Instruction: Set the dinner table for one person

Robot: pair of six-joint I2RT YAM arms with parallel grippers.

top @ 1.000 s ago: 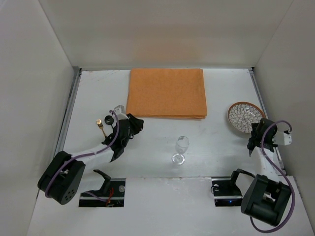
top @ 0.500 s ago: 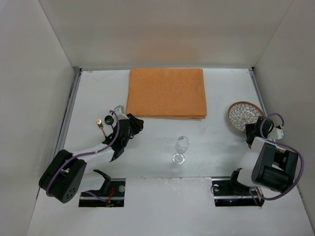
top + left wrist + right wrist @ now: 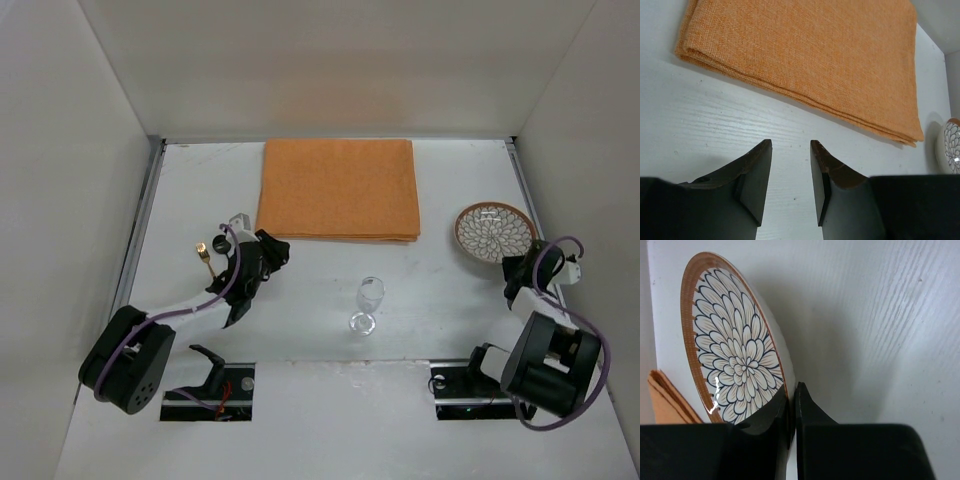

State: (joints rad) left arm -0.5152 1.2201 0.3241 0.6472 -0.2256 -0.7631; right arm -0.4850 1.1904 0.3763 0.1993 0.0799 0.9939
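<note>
The robot's right gripper has the plate's rim (image 3: 496, 261) in its fingers with the flowers facing up. It should keep going to the clear orange placemat (image 3: 337, 188) and let go at the placemat's middle.
The dinner table (image 3: 450, 180) is a white surface carrying an orange placemat (image 3: 338, 188) at its far middle. A flower-patterned plate (image 3: 493, 232) with a brown rim sits at the right edge. My right gripper (image 3: 520, 268) is shut on the plate's near rim; in the right wrist view the plate (image 3: 737, 360) stands tilted, its edge pinched between the jaws of the gripper (image 3: 792, 400). A stemmed glass (image 3: 369, 303) stands upright in the near middle. My left gripper (image 3: 275, 248) is open and empty just short of the placemat's (image 3: 810, 55) near left corner, and the gripper (image 3: 791, 145) is over bare table.
A small gold utensil (image 3: 205, 257) lies on the table just left of the left arm. Metal rails (image 3: 140, 230) run along both side edges, and white walls enclose the table on three sides. The plate sits close to the right rail.
My right gripper closed onto the plate's rim, and the plate shifted slightly left and away and tipped up. The left gripper has barely moved.
</note>
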